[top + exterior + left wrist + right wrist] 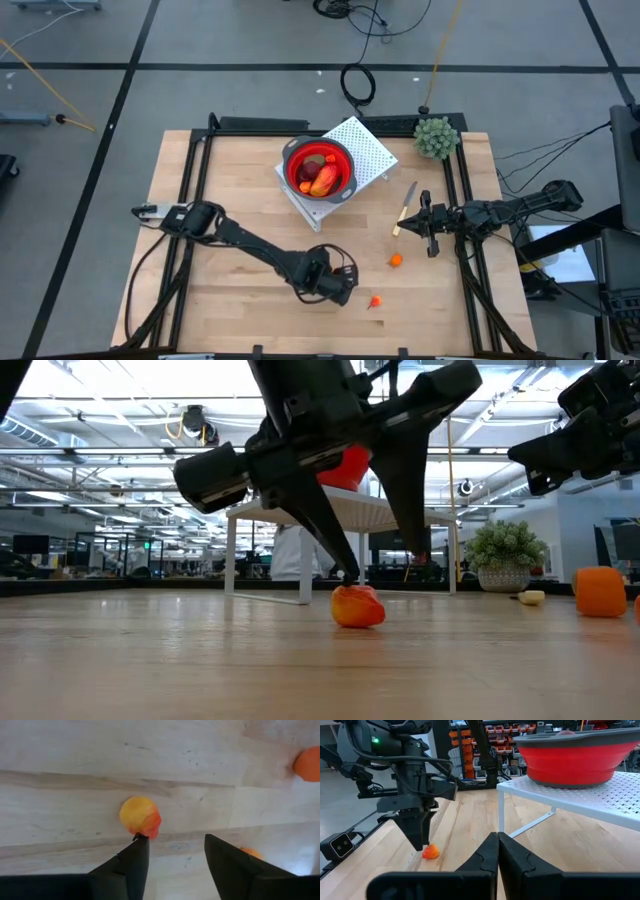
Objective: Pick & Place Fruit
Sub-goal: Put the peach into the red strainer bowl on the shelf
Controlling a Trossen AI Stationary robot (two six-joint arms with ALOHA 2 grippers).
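Note:
One gripper finger is above the top edge of the orange-and-yellow fruit piece [356,592], so next my left gripper should move over until its open fingers are on either side of the fruit piece [358,610], then close low down.
A small orange-and-yellow fruit piece [140,816] lies on the wooden table [240,180], toward its near right [376,301]. My left gripper [175,852] hangs just over it, open and slanting down. The piece lies beyond one fingertip [140,840], not in the gap between the fingers. Two more orange bits [307,764] [249,852] lie close by. The red bowl [320,168] stands on a white perforated rack [365,148] and holds more fruit [322,180]. My right gripper [497,842] waits shut at the table's right side [428,225]. My left gripper comes at the orange-and-yellow piece from above, slanting. One fingertip [349,575] stands at the piece's upper edge [352,592]; I cannot tell whether it touches. The other finger is off to the side, clear of the piece, which rests on the table.
A pale-handled knife [405,208] lies just ahead of my right gripper. A green bushy plant [437,137] stands at the far right corner. An orange bit [396,261] lies between the two grippers. Bare wood stretches left of the rack.

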